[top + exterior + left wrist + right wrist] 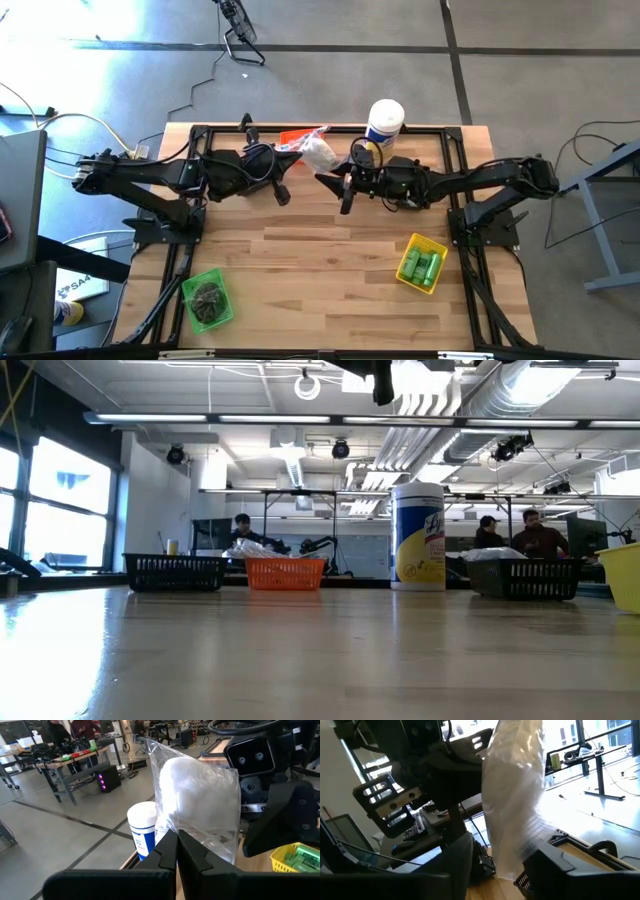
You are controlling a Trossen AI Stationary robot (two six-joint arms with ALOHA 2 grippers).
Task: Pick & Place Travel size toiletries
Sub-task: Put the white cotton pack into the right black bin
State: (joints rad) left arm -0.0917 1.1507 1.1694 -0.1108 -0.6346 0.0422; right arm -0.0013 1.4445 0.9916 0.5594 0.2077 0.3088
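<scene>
The black bin (523,578) is on my right gripper's side and my left gripper has the bag (318,153) of puffs, so next my right gripper takes the bag from it.
A clear bag of white puffs (197,795) hangs high above the table's far middle, between my two arms. My left gripper (177,845) comes in from the table's left and is shut on it. In the high view the bag (318,152) shows just in front of the orange bin (292,136). My right gripper (507,862) reaches in level from the right. Its fingers stand apart on either side of the bag (515,795). Whether one of them touches the bag I cannot tell. My left gripper pinches the bag of puffs by the clear plastic at its near edge (192,832) between its two shut fingers. It comes level from the table's left. The bag stands out beyond the fingertips, lifted clear of the table.
A tall white canister (385,120) stands at the far edge, right of the orange bin. A yellow bin (422,263) with green bottles sits near right. A green bin (208,298) with a dark bundle sits near left. Black bins (175,572) show in the low view.
</scene>
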